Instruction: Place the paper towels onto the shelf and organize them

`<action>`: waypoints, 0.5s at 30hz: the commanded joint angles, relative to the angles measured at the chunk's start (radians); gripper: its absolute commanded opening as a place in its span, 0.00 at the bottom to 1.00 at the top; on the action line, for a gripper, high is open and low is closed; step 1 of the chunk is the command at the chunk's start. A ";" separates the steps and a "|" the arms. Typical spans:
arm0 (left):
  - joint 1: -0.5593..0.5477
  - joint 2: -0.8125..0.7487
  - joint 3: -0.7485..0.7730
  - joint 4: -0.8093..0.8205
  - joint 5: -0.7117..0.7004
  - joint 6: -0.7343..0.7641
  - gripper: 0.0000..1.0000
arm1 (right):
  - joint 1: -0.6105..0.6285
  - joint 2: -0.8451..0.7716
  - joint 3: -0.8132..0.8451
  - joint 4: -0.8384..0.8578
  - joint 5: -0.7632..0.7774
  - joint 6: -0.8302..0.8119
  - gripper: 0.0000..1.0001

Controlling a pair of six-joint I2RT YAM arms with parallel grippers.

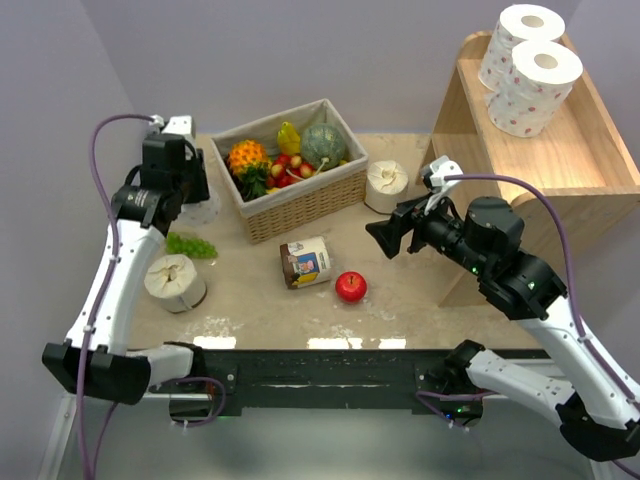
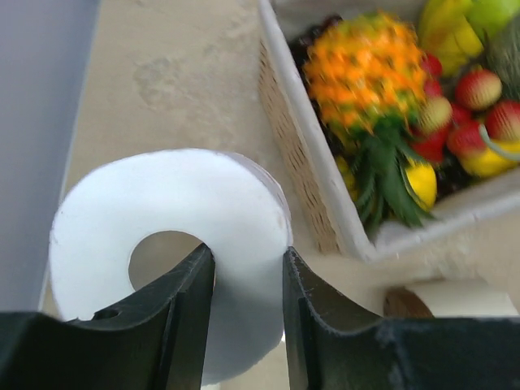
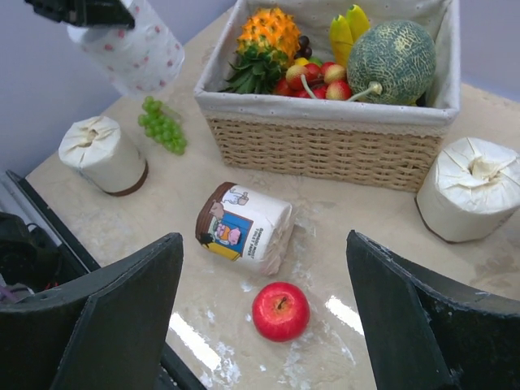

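The pink-dotted roll [image 3: 145, 58] is still tilted in the air and the spot [image 1: 245, 288] beside the brown-and-white wrapped paper roll is clear. My left gripper should keep going there and let go once the pink-dotted roll stands.
My left gripper [image 2: 248, 256] is shut on the wall of a white paper towel roll [image 2: 171, 211], with one finger in its hollow centre and one outside. The right wrist view shows this pink-dotted roll [image 3: 138, 49] held at the table's left, beside the basket. The top view shows only a sliver of it [image 1: 205, 212] under the left gripper [image 1: 190, 195]. Two pink-dotted rolls [image 1: 527, 30] [image 1: 543, 88] stand on top of the light-wood shelf [image 1: 590, 160] at the right. Two cream rolls [image 1: 175, 282] [image 1: 386, 186] stand on the table. My right gripper [image 1: 385, 235] [image 3: 264, 317] is open and empty above the table's middle.
A wicker fruit basket [image 1: 300, 212] stands at the back centre. A printed-label roll [image 1: 306, 262] lies on its side in front of it, with a red apple [image 1: 350, 286] to its right. Green grapes [image 1: 190, 244] lie near the left arm.
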 commanded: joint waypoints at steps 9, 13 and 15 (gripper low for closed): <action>-0.216 -0.346 -0.265 -0.172 0.082 -0.144 0.27 | 0.002 -0.031 0.036 -0.104 0.113 -0.020 0.85; -0.217 -0.388 -0.450 -0.060 0.205 -0.191 0.27 | 0.003 -0.026 0.024 -0.118 0.151 -0.017 0.86; -0.226 -0.377 -0.519 -0.037 0.207 -0.210 0.26 | 0.002 -0.029 0.026 -0.122 0.171 -0.020 0.86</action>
